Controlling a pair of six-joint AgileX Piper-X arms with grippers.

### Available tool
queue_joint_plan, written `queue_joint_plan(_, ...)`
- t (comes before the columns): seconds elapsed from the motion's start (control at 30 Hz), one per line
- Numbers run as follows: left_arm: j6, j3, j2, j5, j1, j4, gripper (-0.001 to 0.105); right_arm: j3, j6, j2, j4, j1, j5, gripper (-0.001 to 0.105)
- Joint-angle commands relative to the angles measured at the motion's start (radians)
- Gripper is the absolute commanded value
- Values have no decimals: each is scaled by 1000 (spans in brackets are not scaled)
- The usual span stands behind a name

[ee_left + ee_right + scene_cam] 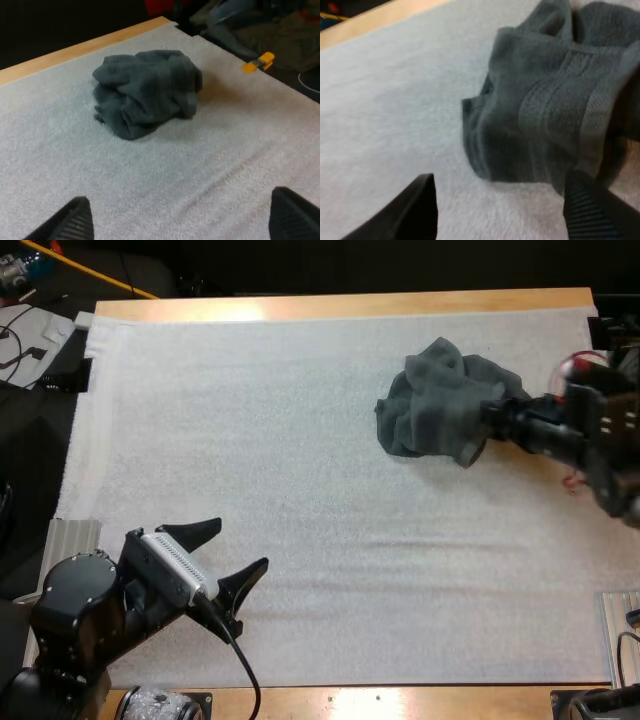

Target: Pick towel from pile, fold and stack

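A corner (382, 410) pokes out from under the top towel's folds (452, 400), so I should expect another towel to stay behind when I lift the top one.
One dark grey-green towel (440, 400) lies crumpled on the white mat (300, 440), at the far right. My right gripper (487, 422) is at the towel's right edge in the high view, well above the mat. In the right wrist view its black fingers (422, 207) stand apart, and the towel's (545, 115) near folds bulge toward the gap of the right gripper (505, 210). My left gripper (238, 545) hovers open over bare mat at the near left, far from the towel. From the left wrist view the towel (145, 90) sits well beyond the left gripper (182, 220).
The wooden table edge (340, 306) runs along the far side. Ribbed metal plates sit at the near left (75, 540) and near right (620, 615) corners. Cables and clutter (25, 310) lie off the table's far left.
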Motion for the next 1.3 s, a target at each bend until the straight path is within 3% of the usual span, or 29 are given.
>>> queue_joint_plan(0.0, -5, -5, 3, 2, 1, -12, 70, -8, 36, 85, -68, 23, 72, 54)
queue_joint_plan(0.2, -10, -3, 7, 1, 2, -11, 69, -33, 60, 234, -121, 24, 111, 54)
queue_joint_plan(0.3, -11, -6, 2, 6, -4, -7, 70, -32, 39, 204, -93, 22, 114, 54)
queue_joint_plan(0.83, -26, -6, 5, 22, -3, 8, 70, -196, 56, 510, -114, 25, 165, 53)
queue_joint_plan(0.9, -26, -6, 4, 25, -3, 9, 70, -208, 66, 528, -109, 26, 162, 46)
queue_joint_plan(1.03, -27, -5, 7, 30, -4, 9, 70, -225, 80, 551, -98, 27, 153, 11)
queue_joint_plan(1.07, -27, -5, 8, 28, -4, 9, 70, -226, 80, 548, -101, 25, 142, 7)
queue_joint_plan(1.1, -27, -5, 8, 27, -5, 8, 70, -223, 79, 547, -104, 25, 140, 10)
queue_joint_plan(1.17, -30, -4, 6, 29, -5, 4, 70, -221, 72, 537, -92, 25, 120, 1)
queue_joint_plan(1.27, -29, -5, 8, 29, -5, 4, 70, -221, 47, 505, -82, 29, 114, 0)
